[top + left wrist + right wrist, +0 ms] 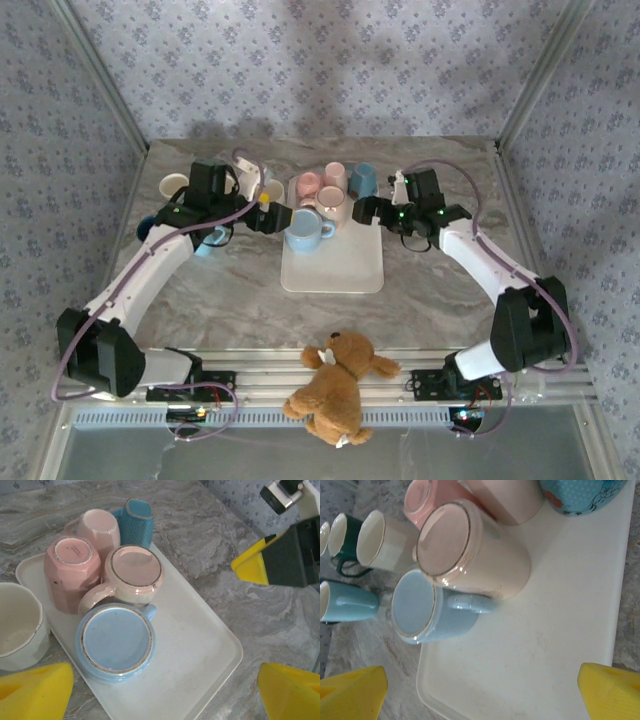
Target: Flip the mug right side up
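My right gripper is open and the pale pink mug's handle (307,202) points away from it, so I keep moving over the mug's base (331,198) until my fingers are on both sides of the mug's body.
A light blue mug (307,230) (116,642) (427,611) stands upside down, base up, on the front left part of the white tray (335,275). Its handle points right, and there is a pale pink upside-down mug (136,571) (472,550) right behind it. My left gripper (279,216) (162,695) is open just left of the blue mug, above the tray, with nothing between its yellow pads. My right gripper (359,210) (482,695) is open over the tray's right side and also holds nothing.
More upside-down mugs crowd the tray's back: two pink ones (72,570) (99,527) and a teal one (365,180). Upright mugs stand on the table left of the tray: cream (17,625), dark green (345,550), light blue (345,602). A teddy bear (335,385) lies at the near edge.
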You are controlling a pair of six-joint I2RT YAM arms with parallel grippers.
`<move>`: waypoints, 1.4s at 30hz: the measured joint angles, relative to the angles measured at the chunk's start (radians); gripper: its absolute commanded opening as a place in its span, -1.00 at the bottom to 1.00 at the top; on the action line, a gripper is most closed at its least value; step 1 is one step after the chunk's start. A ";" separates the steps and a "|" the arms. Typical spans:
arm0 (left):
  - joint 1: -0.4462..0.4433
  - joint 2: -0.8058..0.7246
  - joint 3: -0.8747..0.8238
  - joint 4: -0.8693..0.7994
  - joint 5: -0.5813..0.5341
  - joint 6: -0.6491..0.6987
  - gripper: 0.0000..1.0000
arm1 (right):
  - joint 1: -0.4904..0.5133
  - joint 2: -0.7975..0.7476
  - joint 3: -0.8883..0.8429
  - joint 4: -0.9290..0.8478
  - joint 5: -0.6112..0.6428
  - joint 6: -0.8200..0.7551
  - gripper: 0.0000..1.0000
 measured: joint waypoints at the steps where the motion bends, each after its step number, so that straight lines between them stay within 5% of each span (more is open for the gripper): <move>1: 0.000 0.009 0.002 0.000 0.000 0.007 0.90 | 0.002 0.022 0.018 0.006 0.003 0.017 1.00; 17: 0.000 0.041 0.005 -0.085 0.015 0.136 0.90 | 0.110 0.332 0.301 0.038 0.134 0.248 1.00; 42: 0.008 0.053 -0.014 -0.107 -0.034 0.177 0.90 | 0.263 0.651 0.822 -0.404 0.490 0.064 1.00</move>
